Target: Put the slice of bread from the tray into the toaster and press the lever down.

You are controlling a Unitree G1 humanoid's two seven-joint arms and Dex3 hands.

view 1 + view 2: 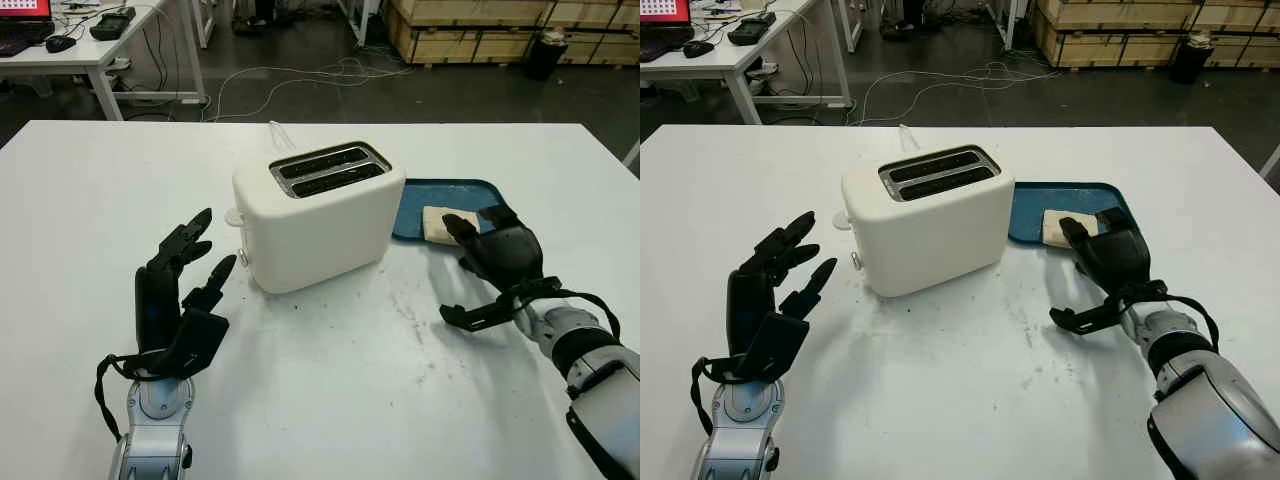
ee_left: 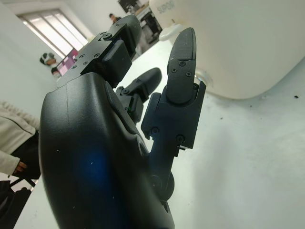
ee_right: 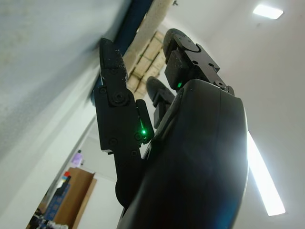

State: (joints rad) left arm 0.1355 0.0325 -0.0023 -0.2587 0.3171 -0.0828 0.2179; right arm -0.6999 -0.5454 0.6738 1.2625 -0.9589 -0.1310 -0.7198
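The toaster's lever is up. The slice of bread (image 1: 445,225) will therefore stop with its top edge showing just above the slot when I lower it in.
A cream two-slot toaster (image 1: 315,215) stands mid-table, both slots empty. Its lever (image 1: 233,216) sticks out of the left end, raised. Right of it lies a blue tray (image 1: 420,200) holding a slice of pale bread (image 1: 438,222). My right hand (image 1: 478,250) is open, low over the tray's near right corner. Its fingertips (image 1: 455,226) reach the bread's near edge and its thumb is over the table. In the right wrist view the bread (image 3: 153,23) lies just past the fingers. My left hand (image 1: 212,243) is open, raised just left of the toaster, its fingers pointing toward the lever end.
The white table (image 1: 330,390) spreads wide in front of and around the toaster. A power cord (image 1: 280,132) trails off behind the toaster. Beyond the far edge are a desk (image 1: 90,50), floor cables and wooden crates (image 1: 480,25).
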